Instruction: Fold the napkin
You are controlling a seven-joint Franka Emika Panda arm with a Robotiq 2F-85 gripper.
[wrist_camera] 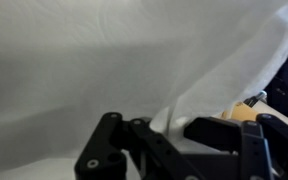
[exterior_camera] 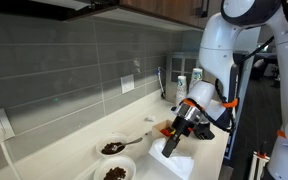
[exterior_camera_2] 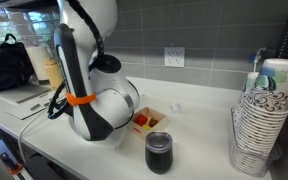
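Observation:
The napkin's raised fold (wrist_camera: 170, 114) is held in my fingers above its spread sheet (exterior_camera: 170, 161). My gripper keeps carrying the fold across until it lies over the sheet, then lets go.
The off-white napkin (exterior_camera: 181, 163) lies on the counter near its front edge. In the wrist view the napkin (wrist_camera: 94, 60) fills almost the whole picture, and a raised fold of it runs up between the fingers. My gripper (exterior_camera: 172, 143) points down at the napkin's near side. Its black fingers (wrist_camera: 170, 128) are closed on that fold, lifting it a little off the counter. In an exterior view the robot's white arm (exterior_camera_2: 94, 95) hides the napkin and the gripper.
Two white bowls with dark contents (exterior_camera: 112, 147) (exterior_camera: 114, 172) stand beside the napkin. A small dish with red and yellow bits (exterior_camera_2: 144, 120), a dark cup (exterior_camera_2: 158, 152) and a stack of paper cups (exterior_camera_2: 262, 125) stand on the counter. The tiled wall (exterior_camera: 74, 70) runs behind.

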